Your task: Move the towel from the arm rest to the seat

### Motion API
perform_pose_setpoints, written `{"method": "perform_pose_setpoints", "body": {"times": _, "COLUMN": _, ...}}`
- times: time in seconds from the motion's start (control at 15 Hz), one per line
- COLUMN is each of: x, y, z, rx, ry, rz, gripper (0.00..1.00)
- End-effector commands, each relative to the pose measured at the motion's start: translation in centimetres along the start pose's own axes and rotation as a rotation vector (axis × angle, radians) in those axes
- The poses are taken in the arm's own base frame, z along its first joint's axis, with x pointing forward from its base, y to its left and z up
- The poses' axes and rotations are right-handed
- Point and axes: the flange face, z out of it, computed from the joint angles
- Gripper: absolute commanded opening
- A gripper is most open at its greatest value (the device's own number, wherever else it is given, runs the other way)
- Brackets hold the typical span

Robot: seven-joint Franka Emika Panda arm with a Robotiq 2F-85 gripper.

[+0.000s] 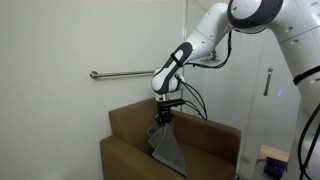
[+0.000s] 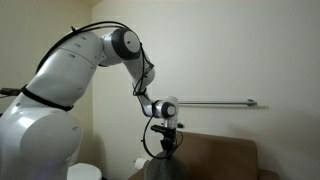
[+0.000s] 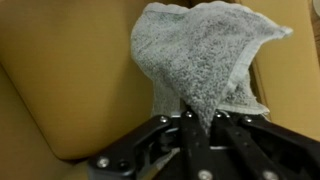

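The towel is hanging next to the armrest, so next my gripper needs to lift it a little and bring it across toward the middle of the seat; it's too early to let go.
A grey towel hangs from my gripper above the brown armchair. It droops down over the chair's seat area, lifted clear of the armrest. In the wrist view the towel is pinched between the fingers of the gripper, which is shut on its top corner, with the brown cushion below. In an exterior view the gripper holds the towel low over the chair; the towel is dark and partly cut off by the frame's edge.
A metal grab rail runs along the white wall behind the chair; it also shows in an exterior view. A door with a handle stands beside the chair. A small table with objects is near the door.
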Motion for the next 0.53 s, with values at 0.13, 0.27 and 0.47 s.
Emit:
{"method": "perform_pose_setpoints", "body": {"times": 0.13, "x": -0.5, "y": 7.3, "z": -2.3, "rx": 0.068, "ry": 0.006, "rz": 0.079, "gripper": 0.04}}
{"method": "perform_pose_setpoints", "body": {"times": 0.27, "x": -0.2, "y": 8.9, "z": -2.6, "rx": 0.11, "ry": 0.002, "rz": 0.092, "gripper": 0.04}}
{"method": "perform_pose_setpoints", "body": {"times": 0.47, "x": -0.7, "y": 10.6, "z": -2.9, "rx": 0.179, "ry": 0.005, "rz": 0.093, "gripper": 0.04}}
